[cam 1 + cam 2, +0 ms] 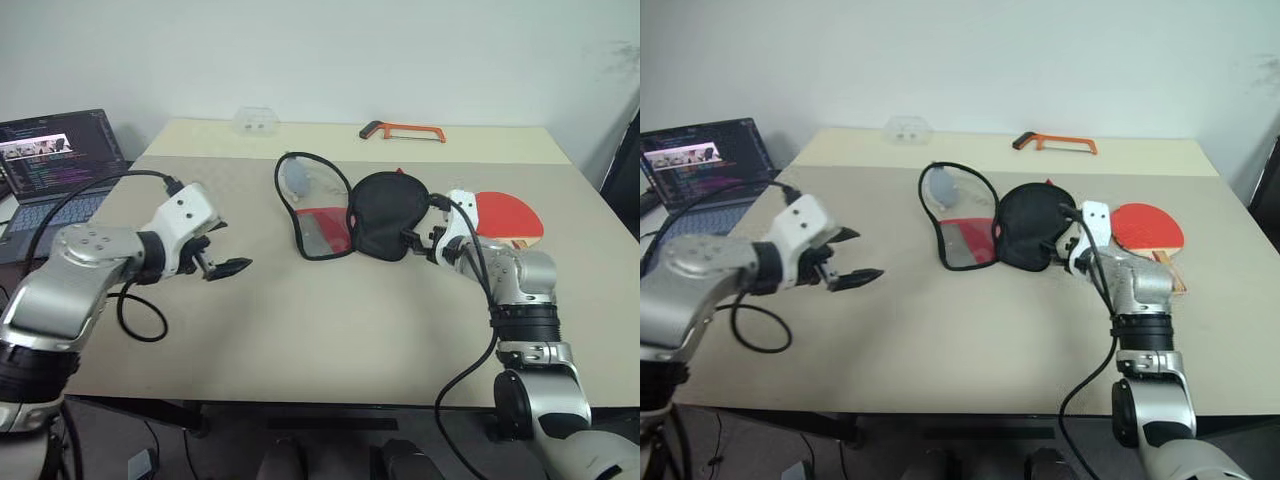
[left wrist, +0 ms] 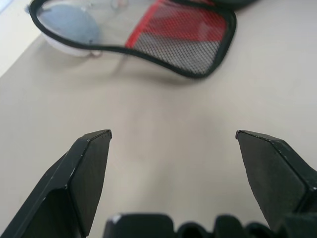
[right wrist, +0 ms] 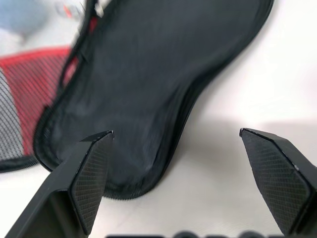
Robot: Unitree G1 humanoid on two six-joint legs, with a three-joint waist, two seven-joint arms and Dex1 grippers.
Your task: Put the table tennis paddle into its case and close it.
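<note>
My gripper will pull the black half, and the mesh half [image 1: 325, 229] will drag along, still spread open, because the case's halves meet along a joined edge [image 1: 351, 224].
The case lies unzipped and spread open at the table's middle. Its black fabric half [image 1: 385, 215] is on the right and its red and clear mesh half [image 1: 322, 228] on the left. The table tennis paddle [image 1: 508, 214] lies flat, red face up, to the right of the case, just behind my right wrist. My right gripper [image 3: 176, 134] is open, low over the table at the black half's [image 3: 148, 89] right edge. My left gripper [image 2: 173, 136] is open and empty, hovering left of the case, facing the mesh half [image 2: 173, 39].
A small, rounded blue-grey and white object [image 1: 297, 180] sits under the case's clear half, showing through it. An orange hacksaw [image 1: 402, 131] and a clear plastic piece [image 1: 255, 120] lie near the far edge. An open laptop [image 1: 50, 160] stands beyond the table's left side. A black cable [image 1: 135, 320] hangs by my left arm.
</note>
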